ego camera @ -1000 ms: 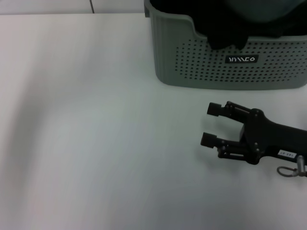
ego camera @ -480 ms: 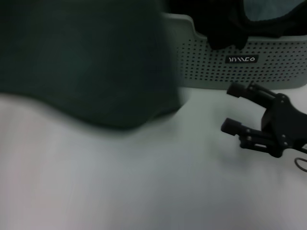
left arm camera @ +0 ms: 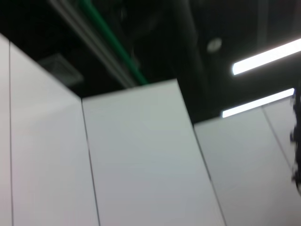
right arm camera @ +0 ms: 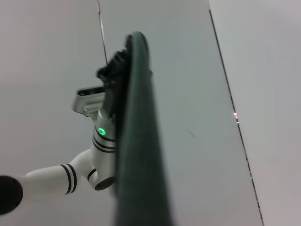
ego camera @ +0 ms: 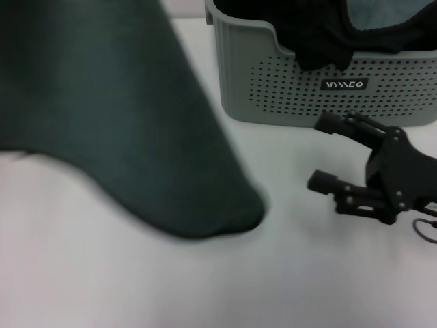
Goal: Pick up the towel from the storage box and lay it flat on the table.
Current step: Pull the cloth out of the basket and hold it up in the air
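Note:
The towel's lower corner (ego camera: 247,217) is hanging clear of my open right gripper, so next my left gripper swings the towel back toward those open fingers (ego camera: 329,154) for a grip on the corner.
The towel (ego camera: 116,116), dark grey-green, hangs in a large sheet over the left half of the head view. Its lowest fold (ego camera: 229,219) hangs above the white table (ego camera: 205,287). In the right wrist view the towel (right arm camera: 138,155) shows edge-on, held at its top by my left gripper (right arm camera: 114,70), which is out of the head view. The storage box (ego camera: 287,102) stands at the back right. My right gripper (ego camera: 322,152) hovers open above the table just in front of the box, holding nothing.
A black cloth (ego camera: 321,51) drapes over the box's front rim, and a lighter teal-grey cloth (ego camera: 382,14) lies inside. The left wrist view shows only wall panels and ceiling lights.
The towel, absent a second ago, has swung in over the left of the table and risen higher. My right gripper has shifted right and back toward the box.

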{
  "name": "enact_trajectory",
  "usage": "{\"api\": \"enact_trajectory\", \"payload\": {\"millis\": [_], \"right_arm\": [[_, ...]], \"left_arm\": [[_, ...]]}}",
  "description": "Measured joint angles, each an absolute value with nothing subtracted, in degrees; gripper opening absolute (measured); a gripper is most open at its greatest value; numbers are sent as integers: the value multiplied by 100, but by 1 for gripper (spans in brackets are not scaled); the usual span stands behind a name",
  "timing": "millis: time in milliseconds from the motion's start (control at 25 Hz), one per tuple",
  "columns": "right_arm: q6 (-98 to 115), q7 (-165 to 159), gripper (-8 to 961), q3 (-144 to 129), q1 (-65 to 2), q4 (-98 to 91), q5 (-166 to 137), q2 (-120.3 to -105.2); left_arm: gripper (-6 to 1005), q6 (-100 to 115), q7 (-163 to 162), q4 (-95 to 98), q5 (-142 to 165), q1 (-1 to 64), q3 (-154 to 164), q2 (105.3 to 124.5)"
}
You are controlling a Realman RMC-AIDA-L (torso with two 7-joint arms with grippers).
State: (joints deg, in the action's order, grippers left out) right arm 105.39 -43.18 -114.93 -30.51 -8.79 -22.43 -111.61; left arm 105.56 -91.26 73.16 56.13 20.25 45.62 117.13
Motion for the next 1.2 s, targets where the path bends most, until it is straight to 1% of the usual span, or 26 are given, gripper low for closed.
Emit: {"api": "enact_trajectory", "payload": {"millis": [120, 200, 280, 600, 760, 880, 960, 1040, 1120, 1160, 1200], "right_arm": [[10479, -4144, 844, -11489, -3131, -889, -2340, -11213], [10524, -4132, 843, -11481, -3169, -894, -2364, -11217], [10602, -4149, 842, -11476, -3179, -896, -2367, -11196], [10933, -4479, 841, -11496, -3168, -847, -2493, -11015], [11062, -4596, 840, -11463, -3161, -838, -2496, -10939], [10969, -4665, 840, -11455, -3213, -831, -2478, -10855], [10852, -4701, 840, -11454, -3276, -828, -2471, -10806], [10795, -4731, 840, -11453, -3341, -830, -2468, -10788], [10785, -4735, 839, -11453, -3406, -857, -2492, -10797], [10778, -4698, 839, -11457, -3416, -867, -2496, -10821], [10745, -4587, 839, -11463, -3422, -873, -2505, -10876]], "left_arm": [[13, 10605, -8851, 7099, 6290, 2142, 4580, 11631], [13, 10663, -8789, 7089, 6617, 2220, 4586, 11578], [13, 10829, -8747, 7088, 7122, 2371, 4589, 11458], [13, 11411, -8479, 7073, 8078, 2937, 4812, 11028], [13, 11560, -8428, 7058, 8088, 3001, 5041, 10814], [13, 11638, -8449, 7073, 7998, 3007, 5205, 10714], [13, 11638, -8477, 7079, 7857, 3008, 5288, 10694], [13, 11626, -8492, 7081, 7709, 2984, 5254, 10743], [13, 11587, -8499, 7081, 7667, 2973, 5108, 10860], [13, 11539, -8517, 7082, 7694, 2977, 5008, 10933], [13, 11485, -8536, 7083, 7731, 2986, 4909, 11010]]}}
